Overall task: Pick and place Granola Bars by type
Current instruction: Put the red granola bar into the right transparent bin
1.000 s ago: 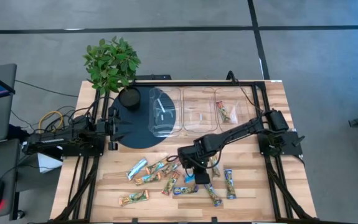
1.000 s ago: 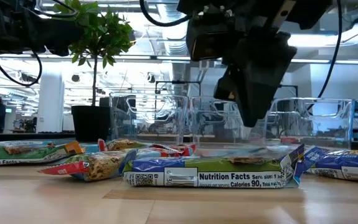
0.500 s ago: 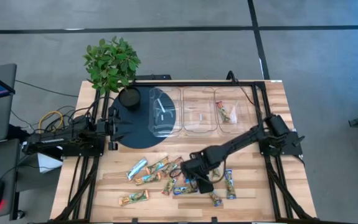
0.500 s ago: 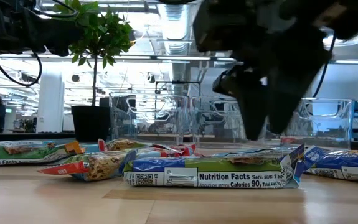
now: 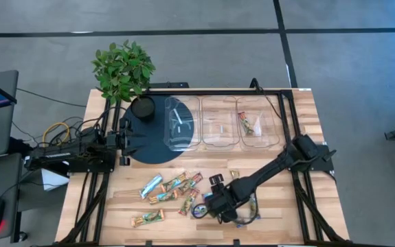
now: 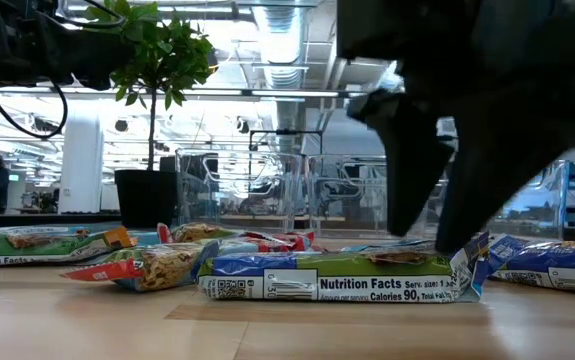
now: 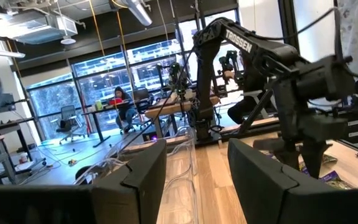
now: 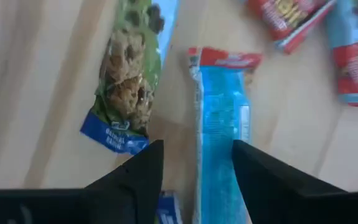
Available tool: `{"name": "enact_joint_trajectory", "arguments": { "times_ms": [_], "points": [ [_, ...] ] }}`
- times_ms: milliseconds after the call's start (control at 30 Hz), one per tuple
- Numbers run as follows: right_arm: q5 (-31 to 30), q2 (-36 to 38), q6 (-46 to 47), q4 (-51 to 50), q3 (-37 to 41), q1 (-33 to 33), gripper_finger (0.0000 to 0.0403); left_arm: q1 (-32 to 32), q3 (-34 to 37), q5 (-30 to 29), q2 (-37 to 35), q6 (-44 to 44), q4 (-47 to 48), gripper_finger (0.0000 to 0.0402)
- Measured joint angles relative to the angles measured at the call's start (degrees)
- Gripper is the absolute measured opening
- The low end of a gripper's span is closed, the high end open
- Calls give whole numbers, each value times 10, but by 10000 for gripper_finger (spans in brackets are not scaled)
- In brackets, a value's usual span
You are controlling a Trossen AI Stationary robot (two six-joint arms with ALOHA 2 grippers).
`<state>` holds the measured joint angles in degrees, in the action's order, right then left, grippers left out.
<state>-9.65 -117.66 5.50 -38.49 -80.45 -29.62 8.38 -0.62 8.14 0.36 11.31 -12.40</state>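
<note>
The robot's right gripper has the blue bar's edge under one finger, so it should open, move its fingers to the middle across the blue bar's width, and then close.
Several granola bars lie flat and scattered on the near part of the table. My right gripper is open and hangs low over them, pointing down. In the right wrist view its fingers stand on either side of one end of a blue bar, with a green bar beside it. In the low view the fingertips reach down to the top of the bar printed with nutrition facts. My left gripper is open and waits at the table's left over a dark round mat. My right gripper comes at the blue bar from above with its fingers spread across the bar's width near one end. The bar lies flat on the table. Whether the fingertips touch the wrapper, I cannot tell.
Three clear bins stand in a row at the far side; the right one holds a red-orange bar. A potted plant stands at the far left corner. Red-orange bars lie close beyond the blue one.
My right gripper has moved toward the table's near edge and down, from above the middle of the bar pile to just over the blue bar. The bars have kept their places.
</note>
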Motion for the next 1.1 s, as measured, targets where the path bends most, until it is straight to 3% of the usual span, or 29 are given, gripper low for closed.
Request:
{"name": "enact_joint_trajectory", "arguments": {
  "times_ms": [333,633,900,1000,1100],
  "points": [
    [-28,-19,21,-15,-2,4,189,0,0,0,0,1,0,167],
    [-19,21,65,-35,3,21,99,0,0,0,0,1,0,167],
    [24,72,65,-28,1,44,19,0,0,0,0,1,0,167],
    [39,68,42,-26,1,43,20,0,0,0,0,1,0,167],
    [54,53,44,-16,1,38,52,0,0,0,0,1,0,167]
  ]
}}
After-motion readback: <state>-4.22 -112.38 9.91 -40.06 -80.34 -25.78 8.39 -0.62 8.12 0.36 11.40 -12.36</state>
